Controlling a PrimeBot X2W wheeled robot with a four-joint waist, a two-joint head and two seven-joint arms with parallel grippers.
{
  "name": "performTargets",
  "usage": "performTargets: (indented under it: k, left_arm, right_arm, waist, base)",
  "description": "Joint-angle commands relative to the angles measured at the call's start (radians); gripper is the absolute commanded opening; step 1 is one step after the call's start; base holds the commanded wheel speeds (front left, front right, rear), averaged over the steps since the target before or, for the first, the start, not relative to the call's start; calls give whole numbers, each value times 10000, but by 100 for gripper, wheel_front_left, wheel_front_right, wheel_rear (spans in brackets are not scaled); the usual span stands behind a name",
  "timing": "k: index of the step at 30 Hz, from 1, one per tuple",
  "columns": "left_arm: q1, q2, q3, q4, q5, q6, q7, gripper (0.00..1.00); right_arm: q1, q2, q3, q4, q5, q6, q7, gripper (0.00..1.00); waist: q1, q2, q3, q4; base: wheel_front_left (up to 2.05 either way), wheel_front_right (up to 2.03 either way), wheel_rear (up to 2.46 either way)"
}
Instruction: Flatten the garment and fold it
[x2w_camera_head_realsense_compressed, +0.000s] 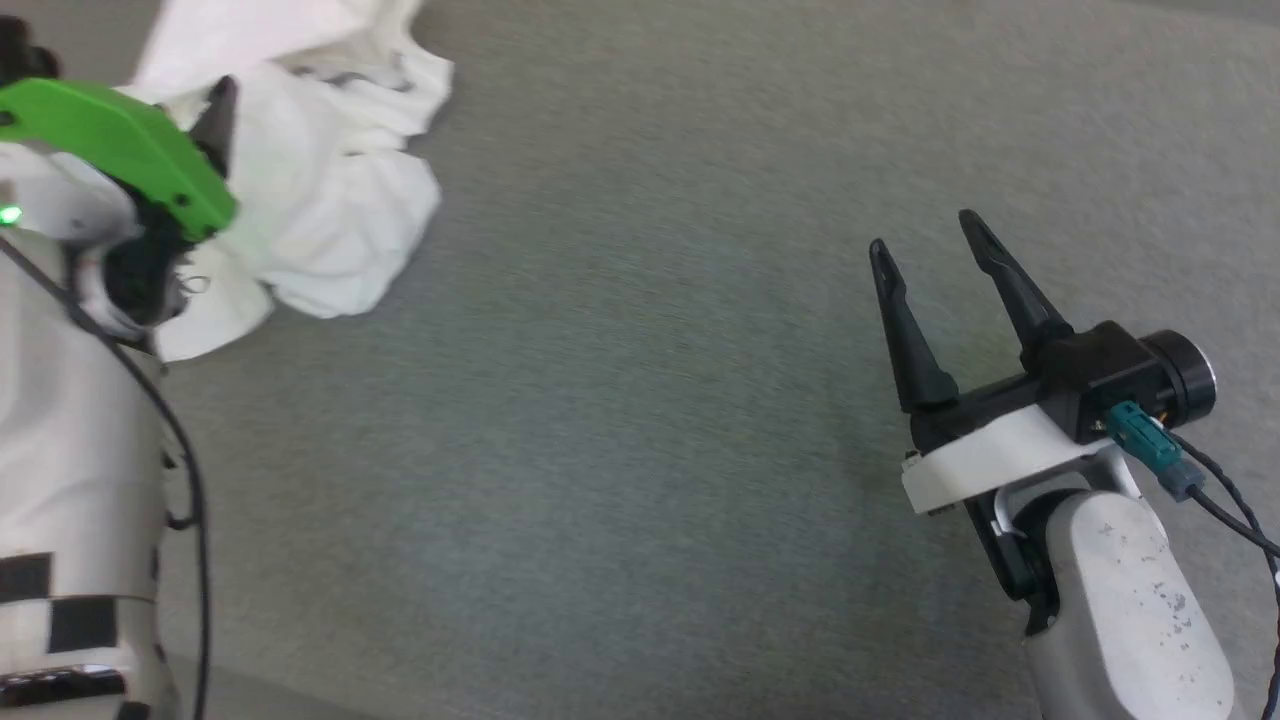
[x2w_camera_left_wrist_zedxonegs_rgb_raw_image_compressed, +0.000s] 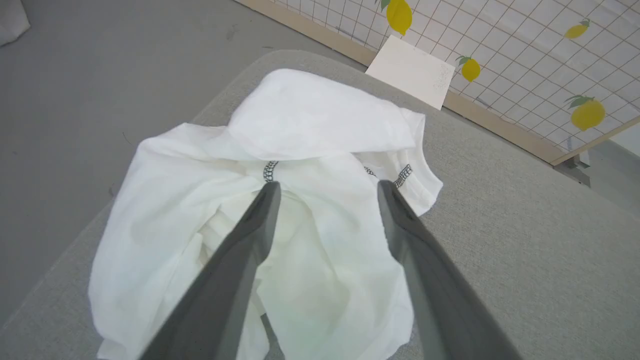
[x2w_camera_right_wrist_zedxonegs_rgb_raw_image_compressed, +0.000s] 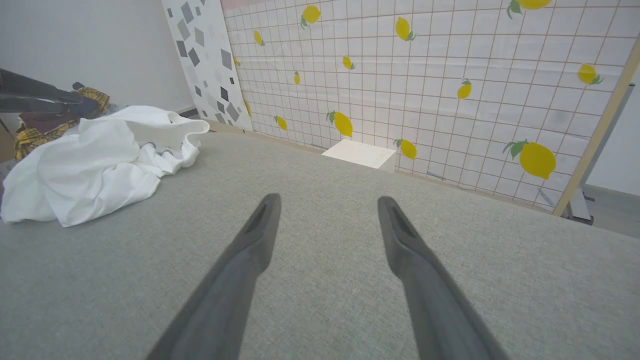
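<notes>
The robot should expect a long hidden sleeve to come out of the heap when it pulls the garment (x2w_camera_head_realsense_compressed: 321, 180), because dark stitched seams (x2w_camera_left_wrist_zedxonegs_rgb_raw_image_compressed: 271, 171) run beneath folds.
The garment (x2w_camera_head_realsense_compressed: 330, 190) is a white T-shirt lying crumpled in a heap at the far left of the grey padded surface (x2w_camera_head_realsense_compressed: 640, 420). Dark stitched seams show among its folds (x2w_camera_left_wrist_zedxonegs_rgb_raw_image_compressed: 270, 171). My left gripper (x2w_camera_left_wrist_zedxonegs_rgb_raw_image_compressed: 327, 187) hovers directly over the heap, open, with nothing between its fingers; in the head view one dark fingertip (x2w_camera_head_realsense_compressed: 218, 112) pokes out past the green wrist cover. My right gripper (x2w_camera_head_realsense_compressed: 925, 235) stands open over bare surface at the right, far from the shirt. From the right wrist view the garment (x2w_camera_right_wrist_zedxonegs_rgb_raw_image_compressed: 95, 160) lies to the left.
A white box (x2w_camera_right_wrist_zedxonegs_rgb_raw_image_compressed: 359, 153) sits past the surface's far edge against a tiled wall with lemon prints (x2w_camera_right_wrist_zedxonegs_rgb_raw_image_compressed: 450, 75). A yellow plaid cloth (x2w_camera_right_wrist_zedxonegs_rgb_raw_image_compressed: 55, 125) lies beyond the shirt. Grey floor (x2w_camera_left_wrist_zedxonegs_rgb_raw_image_compressed: 90, 75) drops away to the shirt's left.
</notes>
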Motion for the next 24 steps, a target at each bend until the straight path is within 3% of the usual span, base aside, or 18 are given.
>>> performTargets:
  k: [1,8,13,14,15,16,18,24]
  left_arm:
    - [-186,179,118,116,-178,194,324,100]
    - [469,631,335,617,-465,1319,2624,100]
    - [1188,565,366,425,-814,1311,3412,99]
    - [1327,611,316,387,-810,1297,3569,64]
    - [1413,644,282,299,-777,1300,3592,38]
    - [1509,718,245,78,-644,1332,3405,0]
    - [1611,985,245,-336,-245,1396,2583,0]
    - [1339,1866,326,-1199,1471,1512,-2084,0]
  right_arm:
    - [-207,-19,26,42,63,-15,-127,100]
    - [-376,0,-42,280,179,-15,-453,100]
    - [-425,9,-136,494,213,-15,-575,100]
    - [-436,12,-137,538,229,-15,-609,100]
    - [-437,13,-148,577,240,-15,-636,100]
    - [-427,15,-169,628,262,-15,-671,100]
    - [-384,19,-199,739,312,-15,-725,100]
    - [-32,26,-270,1134,508,-15,-901,100]
  waist:
    - [-2,0,1256,-1272]
    - [-2,0,1593,-1693]
    - [-2,0,1444,-1660]
    - [-2,0,1339,-1624]
    - [-2,0,1236,-1584]
    - [-2,0,1083,-1528]
    - [-2,0,763,-1429]
    - [-2,0,-640,-1253]
  base:
    - [0,0,0]
    - [0,0,0]
    - [0,0,0]
    - [0,0,0]
    - [0,0,0]
    - [0,0,0]
    - [0,0,0]
    - [0,0,0]
